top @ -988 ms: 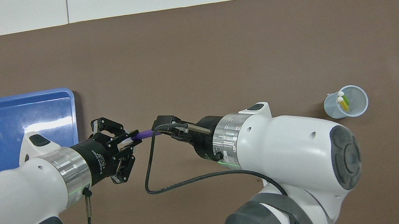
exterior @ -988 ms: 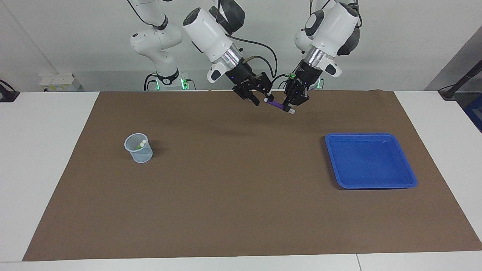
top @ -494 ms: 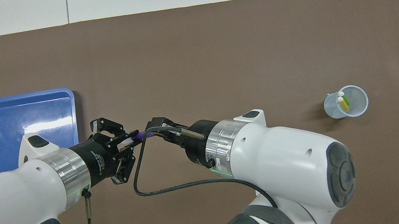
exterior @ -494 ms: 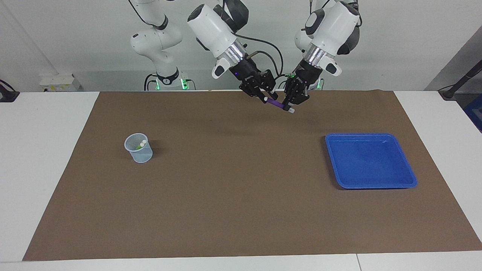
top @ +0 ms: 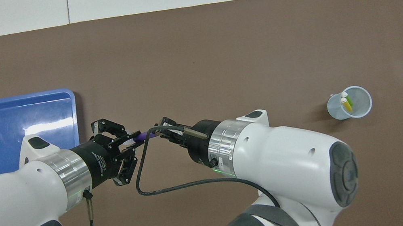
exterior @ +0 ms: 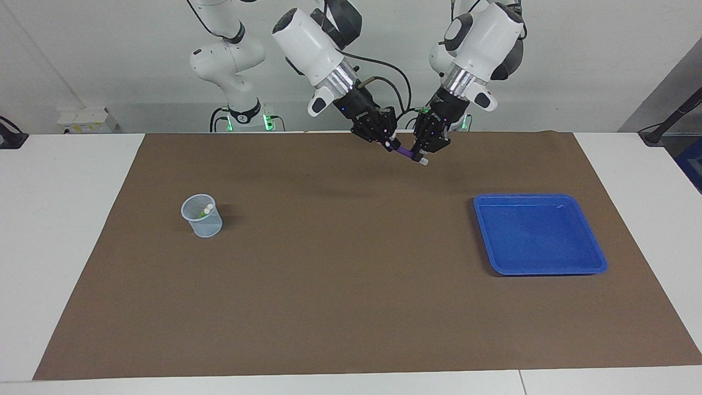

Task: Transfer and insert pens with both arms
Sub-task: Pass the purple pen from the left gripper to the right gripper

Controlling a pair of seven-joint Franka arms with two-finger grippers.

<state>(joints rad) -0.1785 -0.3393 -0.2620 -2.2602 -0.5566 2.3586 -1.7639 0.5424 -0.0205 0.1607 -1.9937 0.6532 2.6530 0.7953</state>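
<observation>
Next, I open my left gripper, which is shut on the purple pen's end (top: pixel 129 142), and back it away before my right gripper takes the pen to the cup (top: pixel 349 103).
The purple pen (exterior: pixel 405 154) hangs in the air between both grippers, over the middle part of the brown mat; it also shows in the overhead view (top: pixel 142 136). My left gripper (exterior: pixel 423 156) is shut on its end toward the blue tray. My right gripper (exterior: pixel 388 142) is shut on its other end. In the overhead view the left gripper (top: pixel 128 138) and the right gripper (top: pixel 159 130) meet tip to tip on the pen. The yellow pen (top: pixel 346 104) and the green pen (top: pixel 350 99) stand in a pale cup (exterior: pixel 206 226).
The empty blue tray (exterior: pixel 548 270) lies toward the left arm's end of the mat, the cup (top: pixel 365 106) toward the right arm's end. A smaller white arm with green lights (exterior: pixel 230 66) stands off the table by the right arm's base.
My right gripper moved in from beside the purple pen, took its free end between the fingers and closed on it. The left gripper kept its hold and stayed put.
</observation>
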